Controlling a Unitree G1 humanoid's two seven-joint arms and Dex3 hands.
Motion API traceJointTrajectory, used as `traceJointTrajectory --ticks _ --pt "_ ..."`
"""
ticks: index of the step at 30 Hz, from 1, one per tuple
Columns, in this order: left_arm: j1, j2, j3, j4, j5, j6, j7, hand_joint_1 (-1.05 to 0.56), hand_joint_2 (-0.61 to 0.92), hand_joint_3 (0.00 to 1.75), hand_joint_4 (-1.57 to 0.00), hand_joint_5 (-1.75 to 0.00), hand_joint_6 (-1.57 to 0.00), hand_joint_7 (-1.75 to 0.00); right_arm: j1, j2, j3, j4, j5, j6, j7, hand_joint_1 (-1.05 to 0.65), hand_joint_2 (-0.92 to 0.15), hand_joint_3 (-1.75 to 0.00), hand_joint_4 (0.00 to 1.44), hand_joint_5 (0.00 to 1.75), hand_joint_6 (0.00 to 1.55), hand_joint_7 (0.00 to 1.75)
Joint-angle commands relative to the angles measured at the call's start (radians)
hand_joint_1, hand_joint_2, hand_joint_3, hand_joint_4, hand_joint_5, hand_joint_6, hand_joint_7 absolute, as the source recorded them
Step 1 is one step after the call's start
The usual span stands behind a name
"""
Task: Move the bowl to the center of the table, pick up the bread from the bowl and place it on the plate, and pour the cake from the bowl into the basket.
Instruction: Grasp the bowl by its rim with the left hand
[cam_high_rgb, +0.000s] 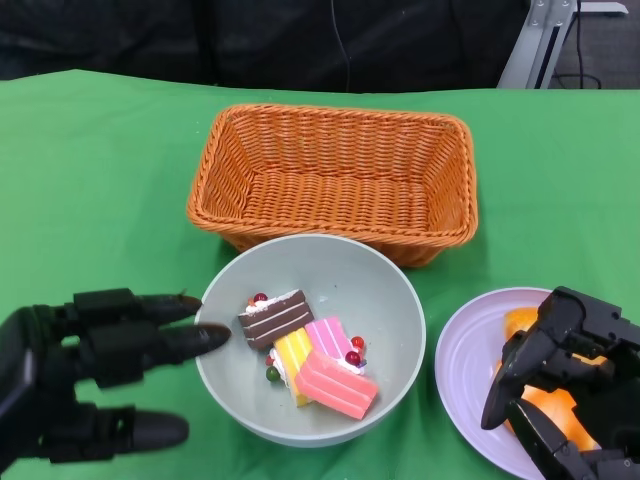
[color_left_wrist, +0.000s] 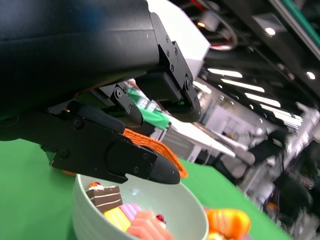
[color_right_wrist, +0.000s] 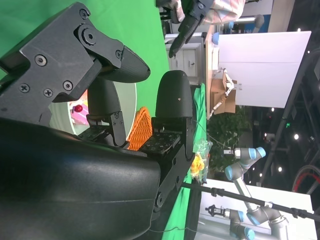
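The pink cake piece (cam_high_rgb: 338, 383) is lying loose over the yellow one's edge (cam_high_rgb: 302, 374), so the pink piece will fall out ahead of the yellow one when I pour.
A grey-green bowl (cam_high_rgb: 400, 290) stands at the table's middle, just in front of the woven orange basket (cam_high_rgb: 335, 175). Inside lie several cake pieces (cam_high_rgb: 310, 355): brown, yellow and pink. The orange bread (cam_high_rgb: 560, 403) lies on the lilac plate (cam_high_rgb: 465, 360) at the right. My right hand (cam_high_rgb: 545, 350) hovers over the bread with fingers curled in, holding nothing. My left hand (cam_high_rgb: 100, 370) is spread, its fingertips close to the bowl's left rim. The left wrist view shows the bowl (color_left_wrist: 85, 210), the cake pieces (color_left_wrist: 107, 197) and the bread (color_left_wrist: 227, 222) beyond the fingers (color_left_wrist: 125, 160).
Green cloth covers the table (cam_high_rgb: 90, 180). The basket holds nothing and sits close behind the bowl. A metal stand (cam_high_rgb: 540, 40) rises past the far right edge. Bare cloth stretches to the left of the basket and bowl.
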Motion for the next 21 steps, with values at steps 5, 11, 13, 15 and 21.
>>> traceJointTrajectory --ticks 5,11,13,15,21 --pt "-0.030 0.004 0.032 0.025 0.107 -0.151 0.043 -0.58 0.90 0.00 -0.72 -0.02 -0.69 -0.01 0.000 -0.009 0.002 -0.013 0.041 0.027 -0.020 -0.10 -0.38 -1.17 0.68 1.57 0.60 1.42" --pt "-0.039 0.015 0.027 0.038 0.143 -0.186 0.045 -0.56 0.89 0.00 -0.76 -0.03 -0.73 -0.02 -0.002 -0.011 0.004 -0.013 0.037 0.024 -0.024 -0.13 -0.38 -1.15 0.69 1.56 0.60 1.41" --pt "-0.044 0.019 0.023 0.044 0.154 -0.196 0.042 -0.52 0.86 0.00 -0.78 -0.03 -0.74 -0.01 -0.001 -0.010 0.006 -0.016 0.037 0.028 -0.027 -0.12 -0.37 -1.15 0.69 1.56 0.60 1.42" --pt "-0.046 0.020 0.023 0.048 0.160 -0.201 0.045 -0.51 0.85 0.00 -0.79 -0.03 -0.74 -0.01 -0.001 -0.011 0.007 -0.016 0.037 0.029 -0.029 -0.12 -0.37 -1.16 0.70 1.57 0.60 1.42" --pt "-0.113 -0.052 0.081 0.106 0.302 -0.258 0.067 -0.40 0.88 0.01 -0.95 -0.09 -0.88 -0.05 -0.001 -0.006 0.025 -0.018 0.006 0.010 -0.039 -0.15 -0.37 -1.12 0.70 1.55 0.61 1.40"
